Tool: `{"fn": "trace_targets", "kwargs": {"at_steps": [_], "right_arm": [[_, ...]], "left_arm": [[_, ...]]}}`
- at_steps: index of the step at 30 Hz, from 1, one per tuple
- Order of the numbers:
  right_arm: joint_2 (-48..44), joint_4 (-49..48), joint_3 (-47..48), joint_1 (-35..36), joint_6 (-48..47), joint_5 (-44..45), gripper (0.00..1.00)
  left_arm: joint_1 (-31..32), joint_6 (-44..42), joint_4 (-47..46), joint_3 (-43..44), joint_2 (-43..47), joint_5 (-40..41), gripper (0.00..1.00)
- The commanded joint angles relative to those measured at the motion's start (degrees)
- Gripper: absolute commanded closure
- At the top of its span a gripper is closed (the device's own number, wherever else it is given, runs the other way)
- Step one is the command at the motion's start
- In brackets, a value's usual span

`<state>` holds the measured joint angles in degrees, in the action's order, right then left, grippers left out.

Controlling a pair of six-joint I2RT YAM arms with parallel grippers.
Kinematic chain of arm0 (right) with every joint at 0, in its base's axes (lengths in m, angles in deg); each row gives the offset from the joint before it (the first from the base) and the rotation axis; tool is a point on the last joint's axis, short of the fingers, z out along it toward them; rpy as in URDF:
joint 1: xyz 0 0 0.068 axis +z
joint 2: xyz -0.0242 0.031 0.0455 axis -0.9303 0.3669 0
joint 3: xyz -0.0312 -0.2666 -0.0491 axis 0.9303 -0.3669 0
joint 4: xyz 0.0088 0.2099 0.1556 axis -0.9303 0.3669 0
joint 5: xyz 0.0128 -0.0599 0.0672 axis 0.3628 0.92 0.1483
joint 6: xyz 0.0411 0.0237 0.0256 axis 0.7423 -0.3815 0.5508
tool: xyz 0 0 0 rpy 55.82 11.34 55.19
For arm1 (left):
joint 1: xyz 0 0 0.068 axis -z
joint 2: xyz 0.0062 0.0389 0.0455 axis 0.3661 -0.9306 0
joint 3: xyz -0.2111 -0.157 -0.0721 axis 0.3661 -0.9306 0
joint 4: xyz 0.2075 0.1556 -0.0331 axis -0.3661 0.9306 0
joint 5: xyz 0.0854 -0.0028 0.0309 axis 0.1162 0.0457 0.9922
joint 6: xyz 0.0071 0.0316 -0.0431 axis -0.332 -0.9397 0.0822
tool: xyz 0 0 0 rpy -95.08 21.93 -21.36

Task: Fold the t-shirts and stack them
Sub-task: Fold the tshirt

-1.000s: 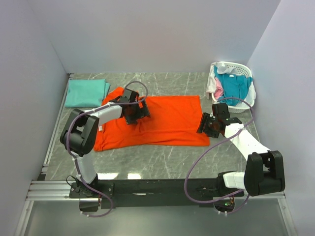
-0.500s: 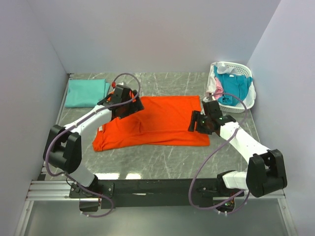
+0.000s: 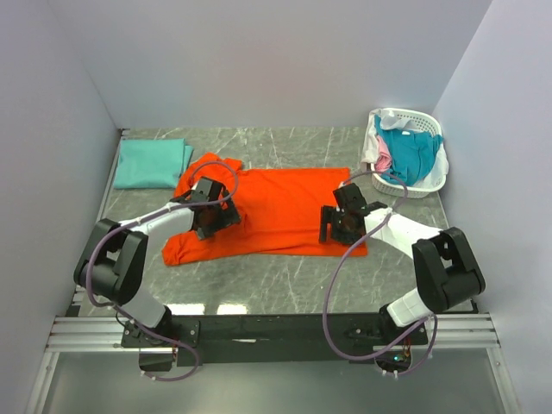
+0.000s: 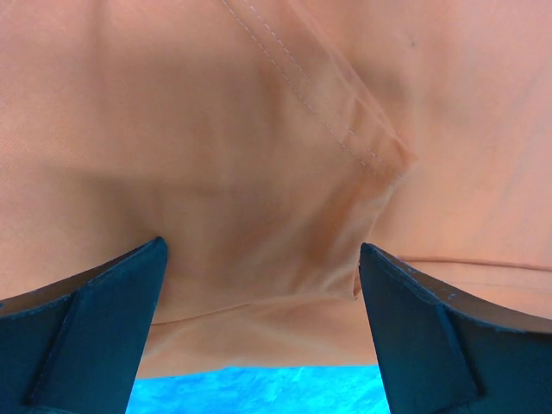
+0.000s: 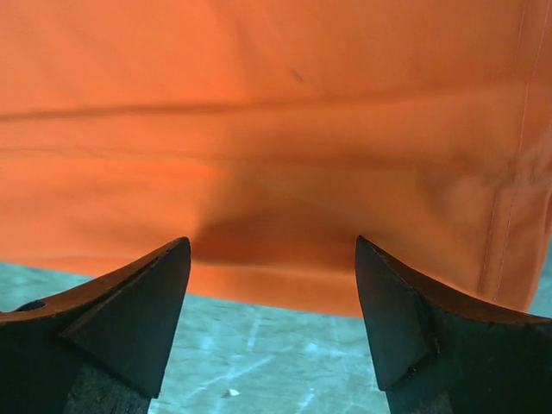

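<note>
The orange t-shirt's far sleeve [image 3: 231,163] is bunched up and sticks out, so next my left gripper lifts off the near part of the t-shirt and grabs the cloth at its far shoulder [image 3: 205,160].
The bright orange t-shirt [image 3: 276,211] lies spread on the grey marble table, its left sleeve bunched. My left gripper [image 3: 210,220] is open, low over the shirt's near left part; in the left wrist view [image 4: 263,259] orange cloth with a stitched hem fills the space between its fingers. My right gripper [image 3: 338,226] is open over the shirt's near right edge; the right wrist view [image 5: 272,250] shows the orange hem [image 5: 285,289] between its fingers. A folded mint-green t-shirt [image 3: 152,162] lies at the back left. Teal-blue [image 3: 407,148], pink and white shirts sit in the basket.
A white slotted plastic basket [image 3: 429,185] stands at the back right near the right wall. Walls close the table on the left, back and right. Purple cables loop from both arms. Bare marble [image 3: 276,280] lies in front of the orange shirt.
Both grippers have moved toward the near edge of the orange shirt and come lower. The left came off the shirt's back left area; the right moved left onto the shirt.
</note>
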<state>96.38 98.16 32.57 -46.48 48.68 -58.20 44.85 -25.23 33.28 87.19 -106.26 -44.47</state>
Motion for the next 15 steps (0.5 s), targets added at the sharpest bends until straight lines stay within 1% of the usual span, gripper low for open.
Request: {"fn": "trace_targets", "kwargs": {"at_steps": [1,4,7,10,12,15], "right_arm": [[-2.1,-0.1,-4.2,0.4,2.5,2.0,0.17],[-4.8,1.4,-7.9,0.4,4.4,2.0,0.16],[-10.8,1.7,-12.1,0.4,6.5,1.5,0.16],[-14.6,3.2,-15.1,0.5,8.7,1.2,0.16],[-17.5,4.2,-16.0,0.4,10.2,0.7,0.16],[-20.8,4.8,-18.0,0.5,12.0,-1.6,0.16]], "left_arm": [[0.0,2.3,-1.3,-3.4,3.0,-1.0,0.01],[0.0,3.6,-2.0,-6.8,5.4,-1.7,0.01],[0.0,4.5,-3.4,-9.8,6.9,-3.1,0.01],[0.3,5.9,-3.3,-12.1,8.9,-3.6,0.01],[0.5,7.2,-2.9,-13.7,10.7,-3.5,0.01],[1.1,9.3,0.1,-16.2,14.0,-3.0,0.01]]}}
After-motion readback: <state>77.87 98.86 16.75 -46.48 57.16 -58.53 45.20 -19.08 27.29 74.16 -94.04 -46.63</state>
